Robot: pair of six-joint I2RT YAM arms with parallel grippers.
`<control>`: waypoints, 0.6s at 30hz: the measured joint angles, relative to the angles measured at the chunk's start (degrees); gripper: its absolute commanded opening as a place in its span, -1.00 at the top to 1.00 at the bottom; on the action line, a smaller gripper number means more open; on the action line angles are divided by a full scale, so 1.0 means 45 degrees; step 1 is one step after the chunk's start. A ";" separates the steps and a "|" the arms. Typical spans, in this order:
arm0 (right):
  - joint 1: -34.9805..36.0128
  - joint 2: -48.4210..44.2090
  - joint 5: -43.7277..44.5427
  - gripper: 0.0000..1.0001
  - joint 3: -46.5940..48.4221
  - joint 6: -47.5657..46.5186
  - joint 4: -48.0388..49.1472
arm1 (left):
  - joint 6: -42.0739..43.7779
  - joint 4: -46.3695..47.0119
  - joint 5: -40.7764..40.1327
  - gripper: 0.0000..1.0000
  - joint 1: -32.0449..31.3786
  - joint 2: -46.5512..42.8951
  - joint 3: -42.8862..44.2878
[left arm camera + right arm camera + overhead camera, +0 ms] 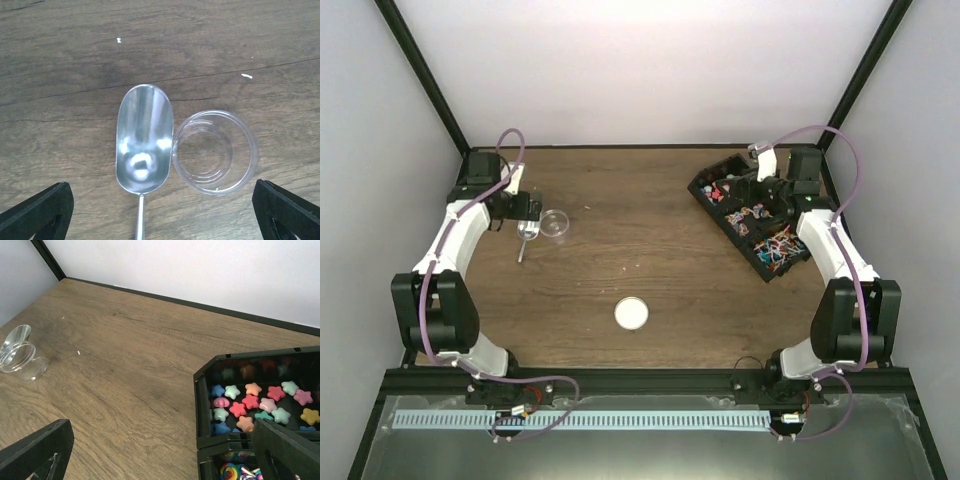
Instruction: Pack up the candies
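My left gripper should go on down toward the handle point(523, 246) until its fingers close on it, because the scoop's handle point(522, 250) is clear of the jar and lies lengthwise between them.
The candies point(761, 222) lie in a black compartment tray point(704, 192) at the back right. In the right wrist view star-shaped candies point(250, 402) fill one compartment and swirl lollipops point(231, 473) another. My right gripper point(761, 189) hangs open and empty over the tray's left end point(160, 440). A small clear jar point(556, 224) stands empty at the back left, touching a metal scoop point(526, 236). My left gripper point(527, 212) is open above them. In the left wrist view the scoop point(144, 139) and the jar point(215, 151) lie between its fingers point(37, 212), untouched.
A round white lid disc point(632, 313) lies on the wooden table near the front centre. The tray's wall point(201, 390) stands between the right fingers. The jar point(20, 360) and scoop point(15, 335) show far left in the right wrist view. Walls enclose the table.
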 measured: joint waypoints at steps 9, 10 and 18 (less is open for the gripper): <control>0.0282 0.0340 -0.0257 -1.00 0.0257 -0.0049 -0.0112 | 0.1010 0.0078 0.0015 -1.00 0.1559 -0.0053 -0.0874; 0.0403 0.0500 -0.0262 -1.00 0.0403 -0.0078 -0.0117 | 0.1195 0.0121 -0.0015 -1.00 0.1729 -0.0058 -0.1107; 0.1098 0.1180 -0.0325 -1.00 0.1064 -0.0223 -0.0170 | 0.3104 0.1336 0.0024 -0.80 0.1928 -0.0437 -0.4197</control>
